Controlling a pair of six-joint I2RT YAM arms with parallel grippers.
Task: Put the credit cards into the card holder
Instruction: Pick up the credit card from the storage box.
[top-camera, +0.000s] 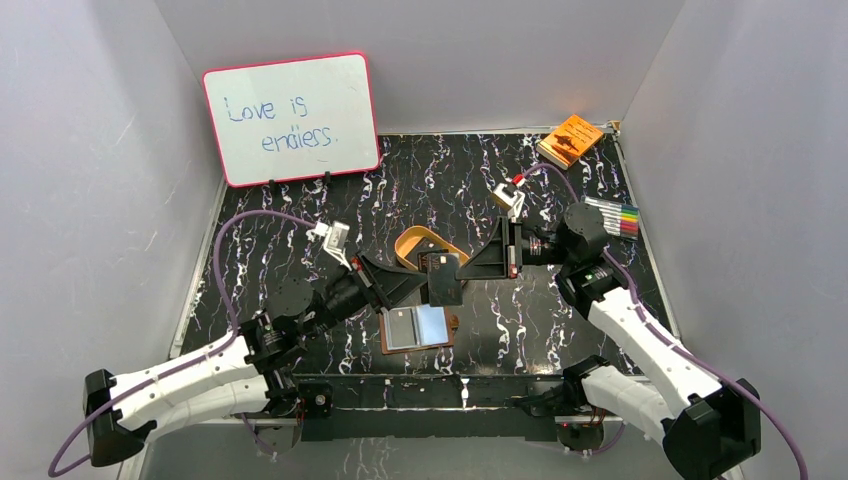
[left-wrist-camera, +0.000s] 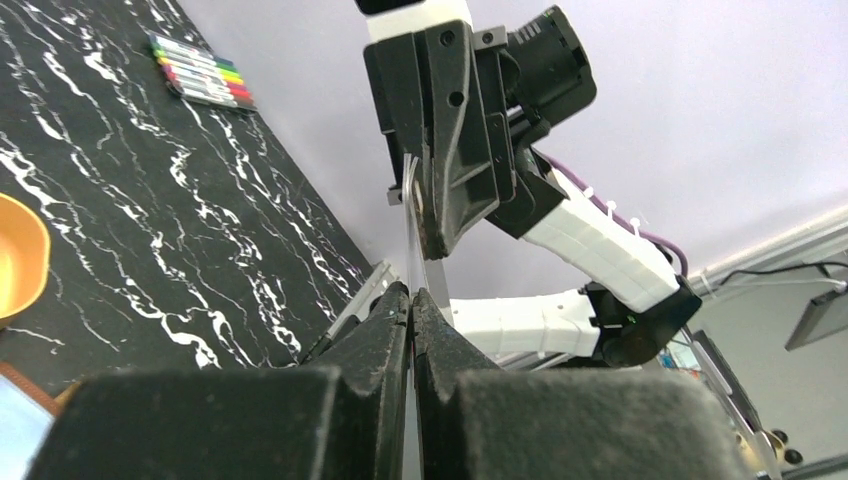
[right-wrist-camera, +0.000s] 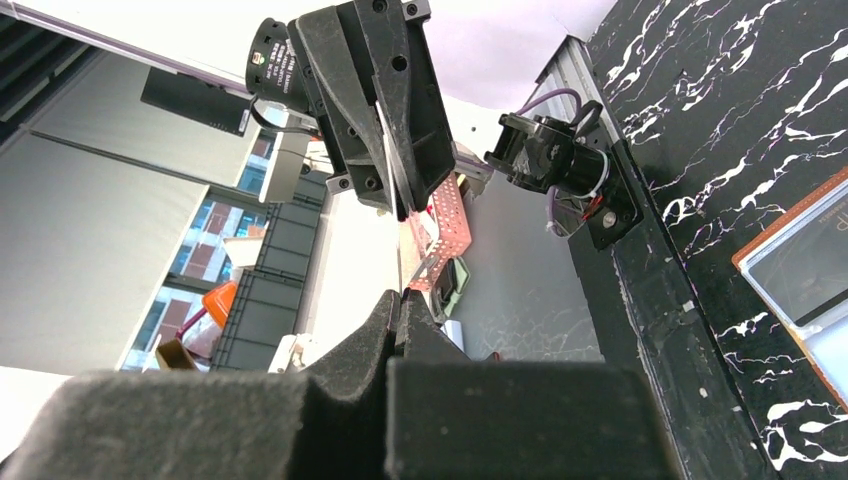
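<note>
The black credit cards' edges (top-camera: 431, 267) are apart, one in each gripper, so I should next draw my left gripper's card away until it hangs over the tan tray (top-camera: 408, 240).
Two black credit cards (top-camera: 444, 280) hang in the air over the middle of the table, one held by each gripper. My left gripper (top-camera: 428, 286) is shut on the left edge of one card and my right gripper (top-camera: 463, 268) is shut on the right edge of another card. In the left wrist view the card is a thin edge (left-wrist-camera: 409, 250) running from my shut left gripper (left-wrist-camera: 411, 295) up beside the right gripper (left-wrist-camera: 428, 235), which holds a card of its own. The right wrist view shows the other card's edge (right-wrist-camera: 399, 255) above the right gripper (right-wrist-camera: 400, 297). The card holder (top-camera: 390, 345) lies open below, with the pale blue-white credit card (top-camera: 430, 322) on it.
A tan oval tray (top-camera: 412, 243) sits just behind the held cards. An orange booklet (top-camera: 571, 140) lies at the back right corner, and coloured markers (top-camera: 612, 215) lie along the right edge. A whiteboard (top-camera: 290, 118) leans at the back left.
</note>
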